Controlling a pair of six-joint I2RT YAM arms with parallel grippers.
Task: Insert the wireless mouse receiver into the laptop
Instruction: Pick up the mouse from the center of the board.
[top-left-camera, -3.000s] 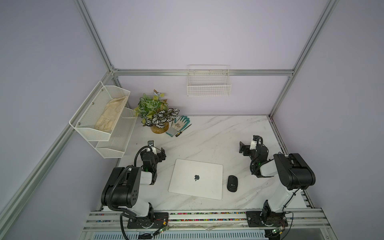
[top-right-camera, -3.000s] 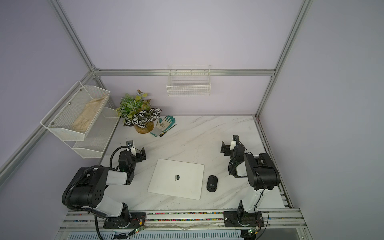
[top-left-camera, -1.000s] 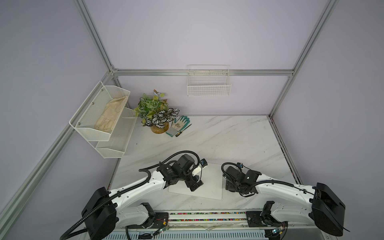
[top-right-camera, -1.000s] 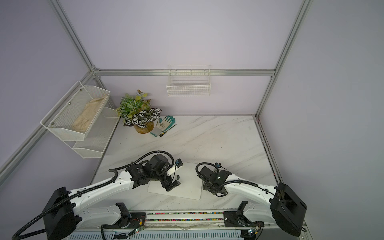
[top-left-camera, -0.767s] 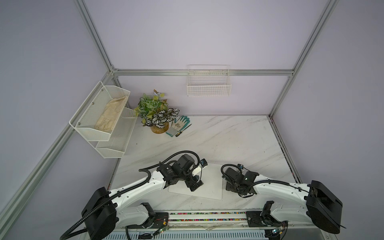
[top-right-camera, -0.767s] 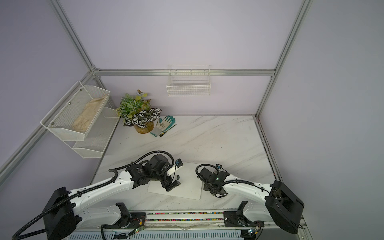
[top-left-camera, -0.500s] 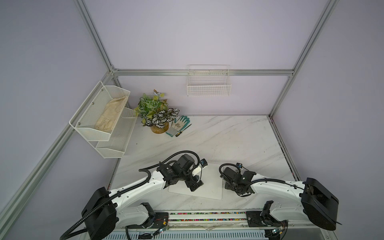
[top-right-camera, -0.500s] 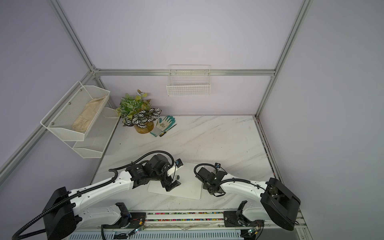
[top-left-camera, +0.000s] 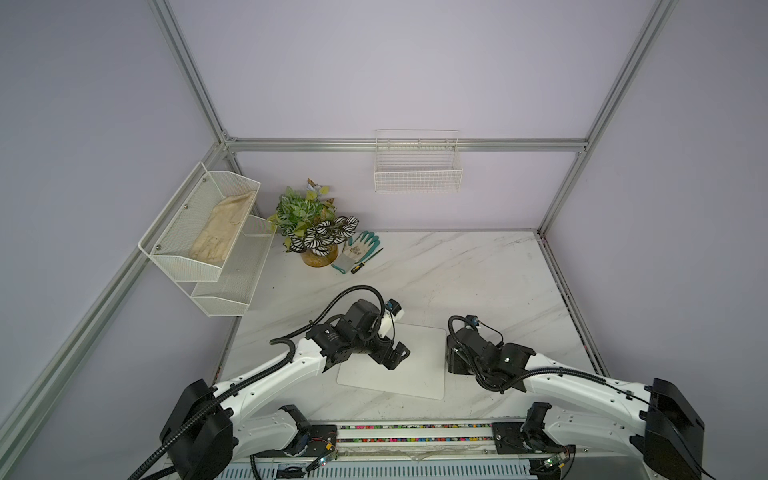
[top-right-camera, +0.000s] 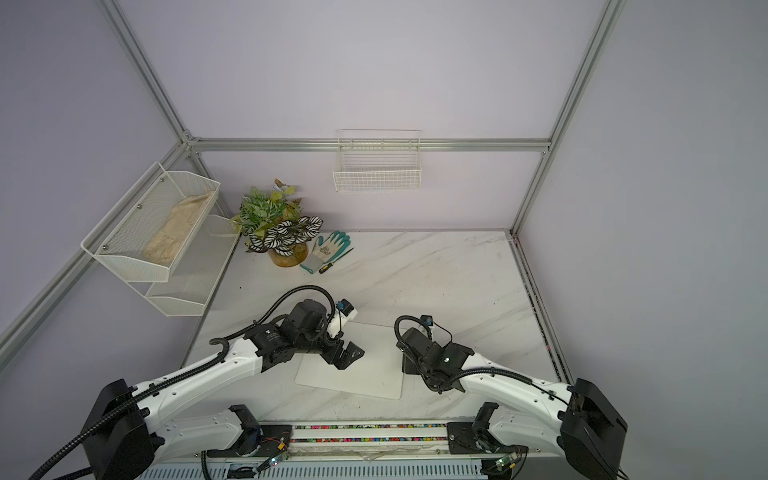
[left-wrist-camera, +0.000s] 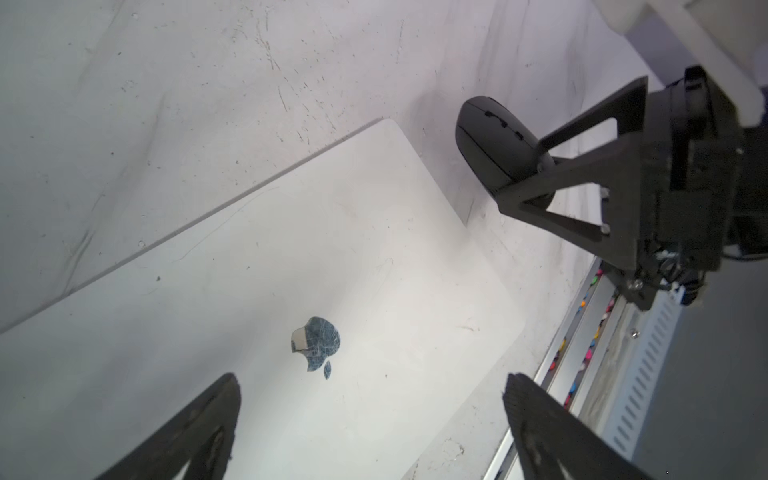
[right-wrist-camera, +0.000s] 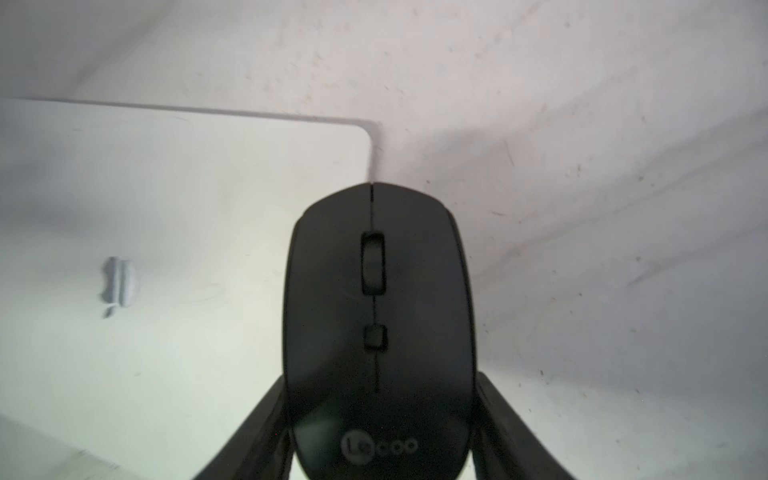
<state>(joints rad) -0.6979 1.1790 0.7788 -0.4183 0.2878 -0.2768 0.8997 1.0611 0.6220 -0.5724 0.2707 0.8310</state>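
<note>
My left gripper should take over the mouse (left-wrist-camera: 492, 137) so that my right gripper is free to work on it, because my right gripper is holding the mouse's sides (right-wrist-camera: 297, 360) and the receiver is hidden.
The laptop (top-left-camera: 409, 368) (top-right-camera: 374, 372) lies shut near the table's front, a silver-white slab whose lid logo (left-wrist-camera: 316, 343) shows in the left wrist view. My left gripper (top-left-camera: 397, 357) (left-wrist-camera: 372, 378) hovers open over the lid with nothing between its fingers. Just off the laptop's right edge (right-wrist-camera: 370, 158), my right gripper (right-wrist-camera: 380, 382) (top-left-camera: 455, 361) is shut on the sides of the black oval mouse (right-wrist-camera: 376, 311) (left-wrist-camera: 490, 141). In both top views the gripper covers the mouse. The wireless mouse receiver is hidden.
At the back left stand a potted plant (top-left-camera: 311, 232), a green-and-white glove (top-left-camera: 359, 247) and a small screwdriver (top-left-camera: 359, 266). A two-tier mesh shelf (top-left-camera: 208, 241) hangs on the left wall and a wire basket (top-left-camera: 417, 170) on the back wall. The rail (top-left-camera: 415, 428) runs along the table's front.
Both arms came in from the table's sides. In the last second the right gripper slid slightly left and narrowed around the mouse. The left gripper has risen a little over the lid.
</note>
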